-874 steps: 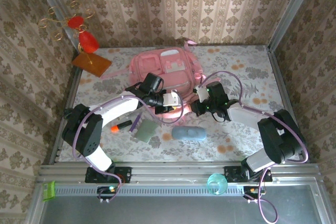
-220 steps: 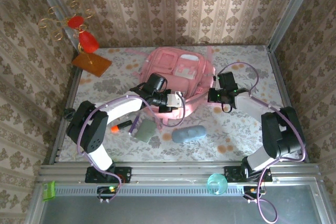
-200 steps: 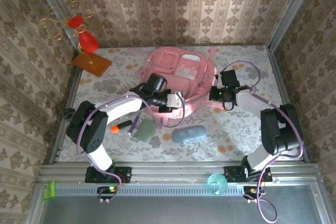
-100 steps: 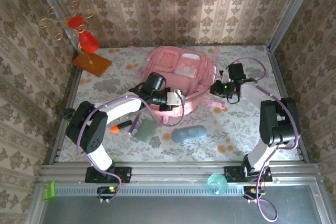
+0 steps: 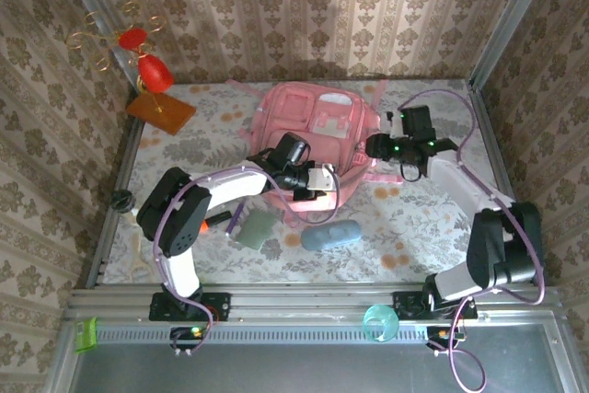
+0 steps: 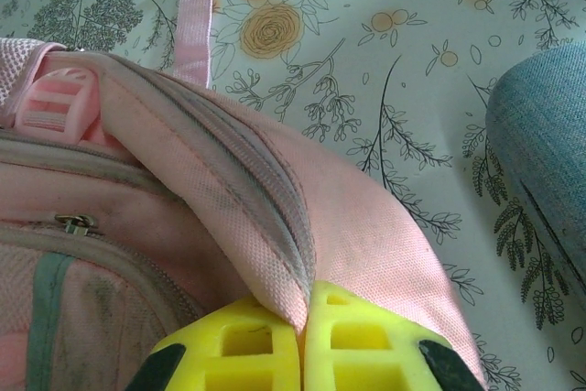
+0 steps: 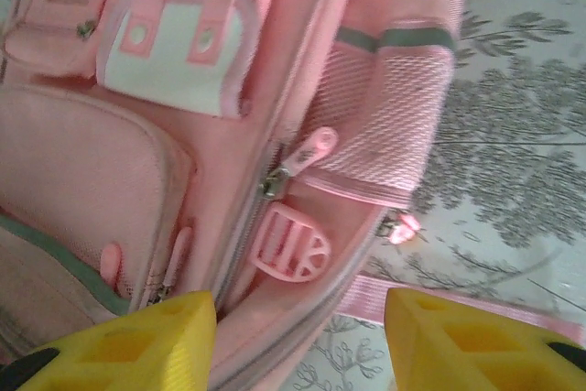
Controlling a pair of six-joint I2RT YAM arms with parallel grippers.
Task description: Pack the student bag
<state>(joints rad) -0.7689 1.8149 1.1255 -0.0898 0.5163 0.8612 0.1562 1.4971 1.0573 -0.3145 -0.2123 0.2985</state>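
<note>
I expect the pink student bag (image 5: 311, 126), lying loose with its strap trailing free (image 5: 383, 178), to slide and turn as a whole when I pull on its side seam.
The pink student bag (image 5: 313, 128) lies face up at the back middle of the table. My left gripper (image 5: 319, 181) is at its near edge, its yellow fingers shut on a fold of the bag's pink fabric and zipper seam (image 6: 291, 254). My right gripper (image 5: 375, 146) is at the bag's right side. It stands open, with its yellow fingertips (image 7: 137, 336) spread over the side seam. A pink zipper pull (image 7: 308, 149) and a pink plastic buckle (image 7: 291, 244) lie just beyond the fingers, untouched. A white patch (image 7: 174, 52) shows on the bag's front.
A blue-grey case (image 5: 330, 236) lies just near of the bag, also at the right of the left wrist view (image 6: 549, 135). A grey-green pouch (image 5: 255, 227), a purple pen (image 5: 236, 216) and an orange marker (image 5: 213, 220) lie left of it. An orange board with a red ornament (image 5: 158, 109) stands back left.
My right gripper has opened and moved back and right along the bag's side. My left gripper has shifted right, still pinching the bag's edge.
</note>
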